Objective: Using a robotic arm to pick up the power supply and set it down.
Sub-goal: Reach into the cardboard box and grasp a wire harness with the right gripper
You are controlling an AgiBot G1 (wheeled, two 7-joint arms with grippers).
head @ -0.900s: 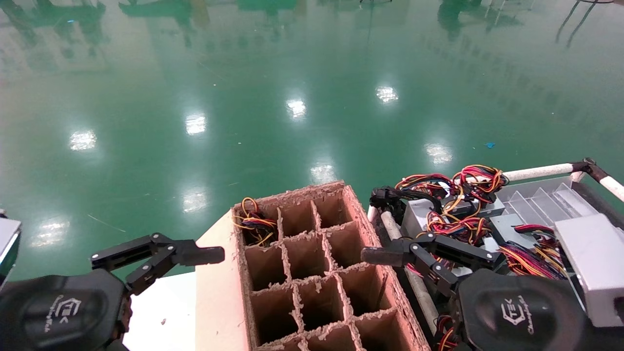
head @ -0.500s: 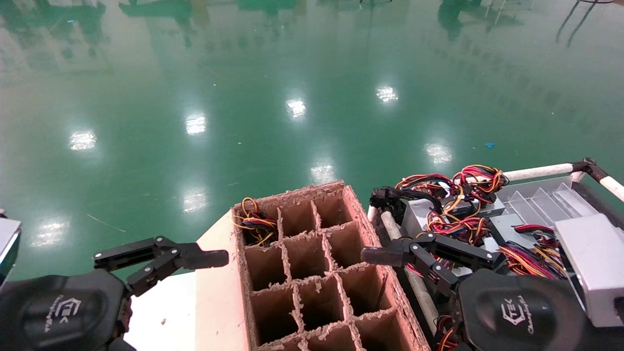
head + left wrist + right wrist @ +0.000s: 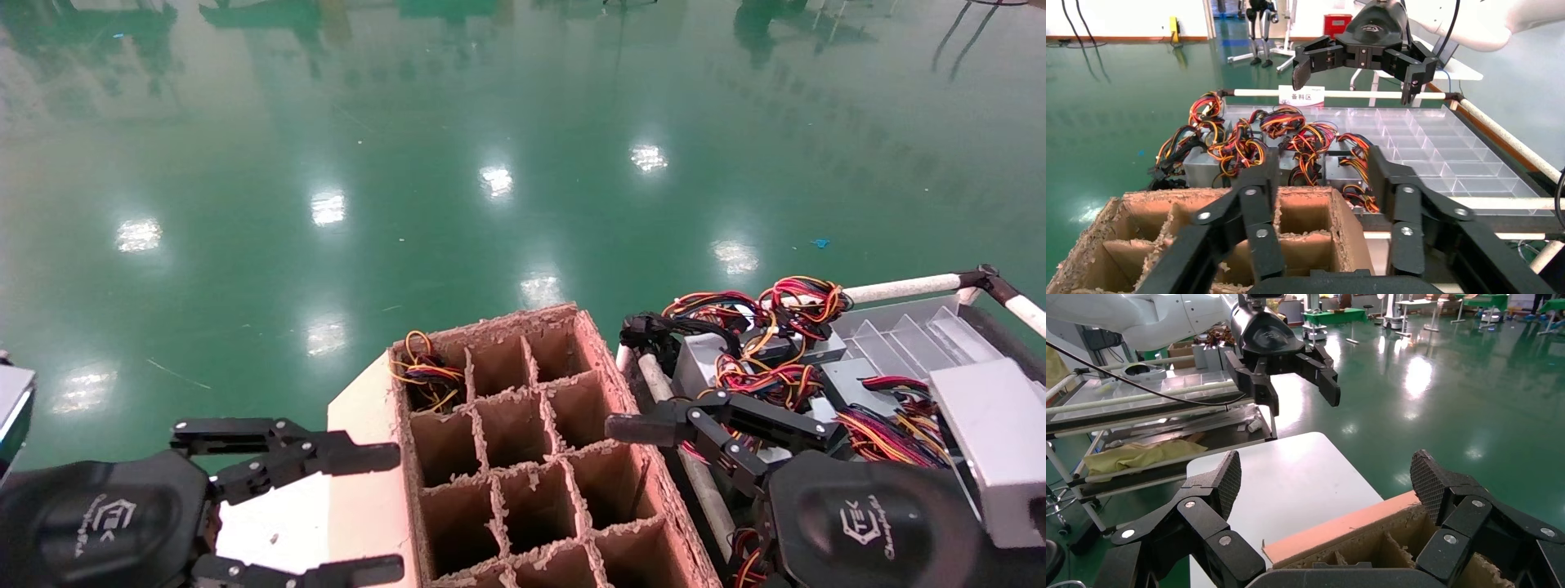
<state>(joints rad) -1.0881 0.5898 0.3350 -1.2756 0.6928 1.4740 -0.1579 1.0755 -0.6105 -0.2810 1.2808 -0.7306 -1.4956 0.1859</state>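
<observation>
My gripper will bring up a hidden power supply (image 3: pixel 434 396) hanging below when it lifts the wires, because the wire bundle (image 3: pixel 426 371) sticks up from the box's far cell.
Several power supplies (image 3: pixel 695 363), grey boxes with tangled yellow, orange, red and black wires, lie in the clear tray (image 3: pixel 907 327) on the right; the left wrist view shows them (image 3: pixel 1196 168) beyond the cardboard. Another wire bundle (image 3: pixel 425 377) fills the far-left cell of the cardboard box (image 3: pixel 609 367). My right gripper (image 3: pixel 1327 478) is open and empty above the box's right edge, next to the tray. My left gripper (image 3: pixel 398 510) is partly closed and empty at the box's left side, its fingers (image 3: pixel 1260 177) pointing across the cells.
The cardboard box has ragged dividers and stands on a white table (image 3: pixel 270 506). A white-padded rail (image 3: pixel 899 287) frames the tray. The larger grey box (image 3: pixel 989 441) at the near right is part of my right arm. Green floor lies beyond.
My left gripper has stayed in place and begun closing, so its second finger now shows at the bottom edge. The right gripper has not moved.
</observation>
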